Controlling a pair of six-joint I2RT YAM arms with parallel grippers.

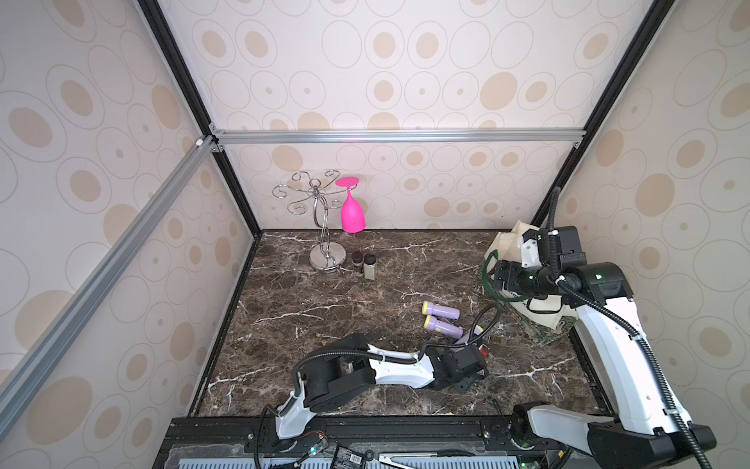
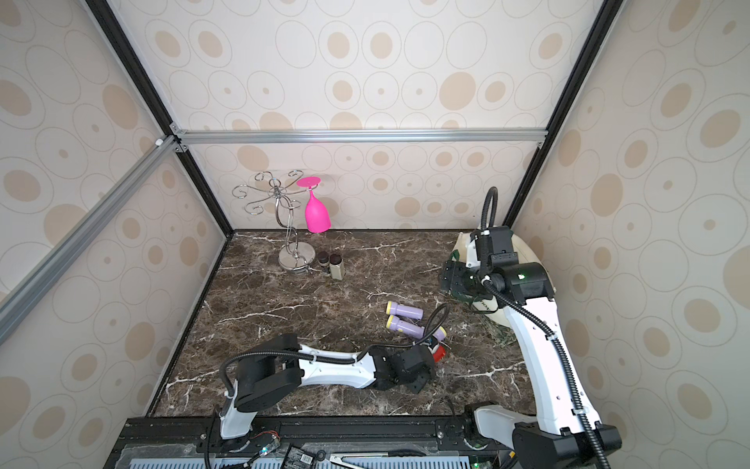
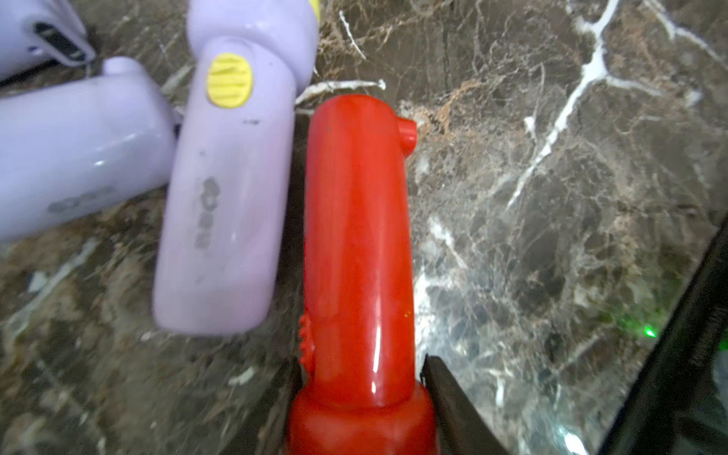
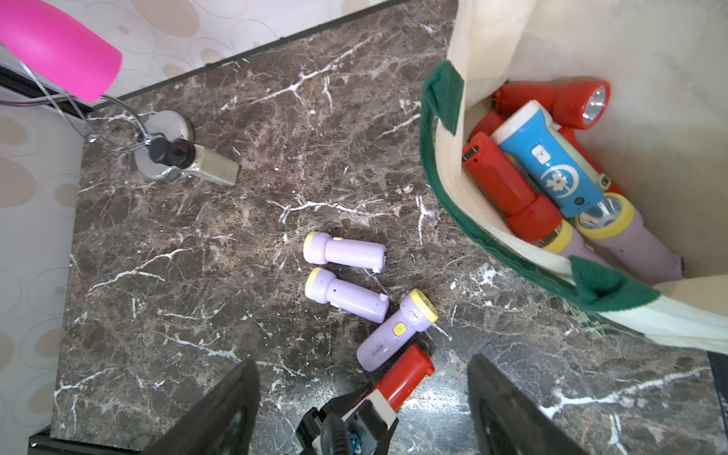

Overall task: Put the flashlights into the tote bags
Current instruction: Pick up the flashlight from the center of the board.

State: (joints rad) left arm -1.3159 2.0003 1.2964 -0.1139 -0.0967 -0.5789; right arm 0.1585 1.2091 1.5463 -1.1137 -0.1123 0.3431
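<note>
My right gripper should keep going toward the handle's end [image 3: 353,114] and close there, as my left gripper holds the red flashlight's head and leaves its handle free [image 3: 359,242].
My left gripper [image 3: 360,378] is shut on the wide head of a red flashlight [image 3: 356,244], low over the marble near the front right; it also shows in a top view [image 1: 482,351]. Three lilac flashlights lie beside it [image 4: 344,252] [image 4: 346,294] [image 4: 396,331], the nearest alongside the red one [image 3: 228,197]. The cream tote bag [image 4: 492,47] with green straps stands at the right edge [image 1: 544,316]. It holds red, blue [image 4: 551,161] and lilac flashlights. My right gripper [image 4: 362,360] hovers open and empty beside the bag's mouth [image 1: 493,280].
A chrome glass rack [image 1: 324,227] with a pink wine glass [image 1: 352,211] hanging from it stands at the back left. Two dark-capped jars [image 1: 364,264] sit next to its base. Patterned walls close in the marble table [image 1: 324,308] on three sides.
</note>
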